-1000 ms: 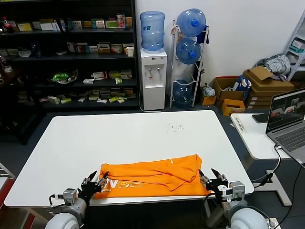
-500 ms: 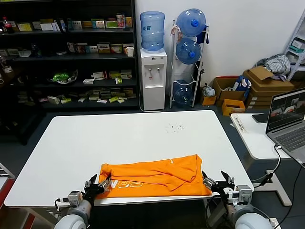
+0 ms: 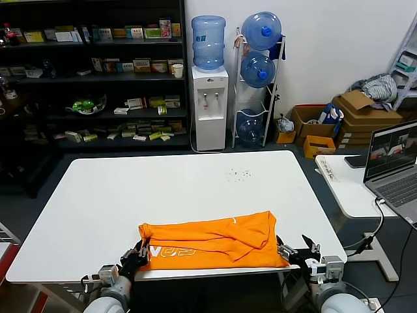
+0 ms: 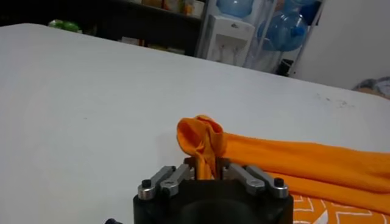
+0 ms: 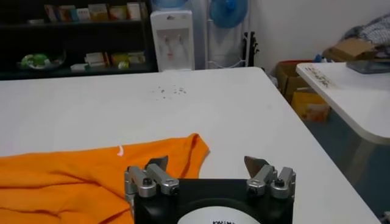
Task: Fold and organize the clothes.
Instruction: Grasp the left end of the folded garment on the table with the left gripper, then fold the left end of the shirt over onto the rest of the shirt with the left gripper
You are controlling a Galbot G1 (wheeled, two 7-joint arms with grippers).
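I should use my left gripper to drag the T-shirt to its own side [image 3: 98, 238] before folding the bunched corner over, since the T-shirt's far end [image 3: 274, 246] lies by my right gripper.
The clothes are one bright orange T-shirt [image 3: 212, 240], lying folded into a long band along the white table's near edge. White lettering [image 3: 171, 252] shows on its front left part. My left gripper [image 3: 138, 254] is at the shirt's left end and is shut on a bunched-up corner of the orange cloth [image 4: 204, 140], which stands up between its fingers [image 4: 207, 171]. My right gripper [image 3: 294, 251] sits at the shirt's right end, open, low over the table edge. In the right wrist view its jaws [image 5: 206, 164] stand wide apart, with the shirt's edge [image 5: 73, 176] beside one finger and nothing pinched.
The white table [image 3: 182, 189] stretches away beyond the shirt, with a few dark specks [image 3: 238, 173] near its far right. A side table with an open laptop [image 3: 391, 163] stands to the right. Shelves, a water dispenser and boxes line the back wall.
The left gripper has shut on the shirt's left corner, and that edge has bunched up and shifted slightly right. The left gripper has moved down, and the right gripper has moved slightly right.
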